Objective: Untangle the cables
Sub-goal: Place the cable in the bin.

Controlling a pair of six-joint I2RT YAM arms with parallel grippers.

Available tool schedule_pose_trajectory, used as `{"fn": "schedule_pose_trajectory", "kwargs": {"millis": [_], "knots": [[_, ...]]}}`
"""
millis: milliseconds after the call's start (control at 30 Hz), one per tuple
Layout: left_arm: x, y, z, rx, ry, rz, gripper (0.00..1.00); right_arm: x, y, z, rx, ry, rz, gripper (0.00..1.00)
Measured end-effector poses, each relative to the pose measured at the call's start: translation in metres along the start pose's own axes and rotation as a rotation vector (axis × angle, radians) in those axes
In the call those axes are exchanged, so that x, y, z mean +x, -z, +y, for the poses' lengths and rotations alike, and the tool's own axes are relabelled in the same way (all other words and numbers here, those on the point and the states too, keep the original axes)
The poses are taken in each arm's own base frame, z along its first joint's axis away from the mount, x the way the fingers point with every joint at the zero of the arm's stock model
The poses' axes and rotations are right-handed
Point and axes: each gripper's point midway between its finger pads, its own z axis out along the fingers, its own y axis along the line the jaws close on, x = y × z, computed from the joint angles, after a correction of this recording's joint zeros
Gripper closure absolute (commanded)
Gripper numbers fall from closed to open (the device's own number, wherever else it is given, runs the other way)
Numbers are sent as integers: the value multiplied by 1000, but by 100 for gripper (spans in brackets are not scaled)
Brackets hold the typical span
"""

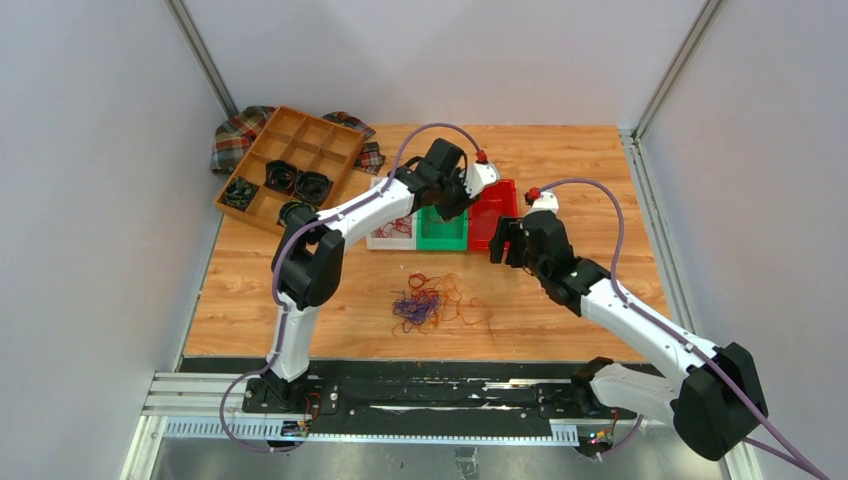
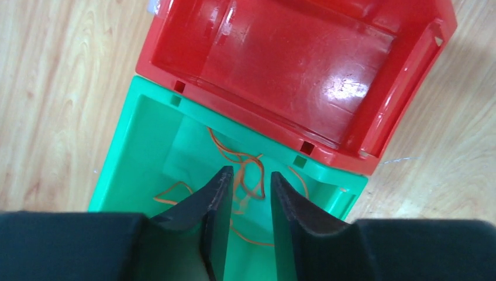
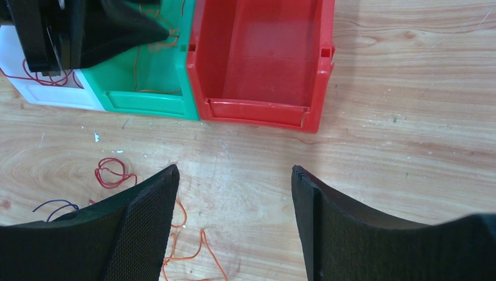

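The orange wire (image 1: 467,309) goes in among the red and purple wires (image 1: 424,303), so it will stay stuck in the clump when the robot lifts the orange wire's loose part.
The cables (image 1: 428,300) lie as a loose clump of red, orange and purple wires on the wood in front of the bins. My left gripper (image 2: 251,172) hangs over the green bin (image 2: 126,134), its jaws a narrow gap apart. An orange wire (image 2: 243,161) lies in the bin below them, gripped by neither finger. Red wires (image 3: 44,76) lie in the white bin (image 3: 58,96). The red bin (image 3: 257,111) holds nothing. My right gripper (image 3: 234,168) stands open above bare table before the red bin, with an orange wire (image 3: 202,246) and a red loop (image 3: 111,170) to its left.
A wooden divided tray (image 1: 290,165) holding black coiled bundles sits at the back left on a plaid cloth (image 1: 240,130). The three bins stand side by side mid-table. Grey walls close in left, right and behind.
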Motion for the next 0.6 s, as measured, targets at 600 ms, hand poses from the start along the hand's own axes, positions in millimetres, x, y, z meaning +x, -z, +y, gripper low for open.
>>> {"fn": "schedule_pose_trajectory", "kwargs": {"millis": [600], "knots": [[-36, 110, 12, 6, -59, 12, 2, -6, 20, 7, -55, 25, 17, 29]]}}
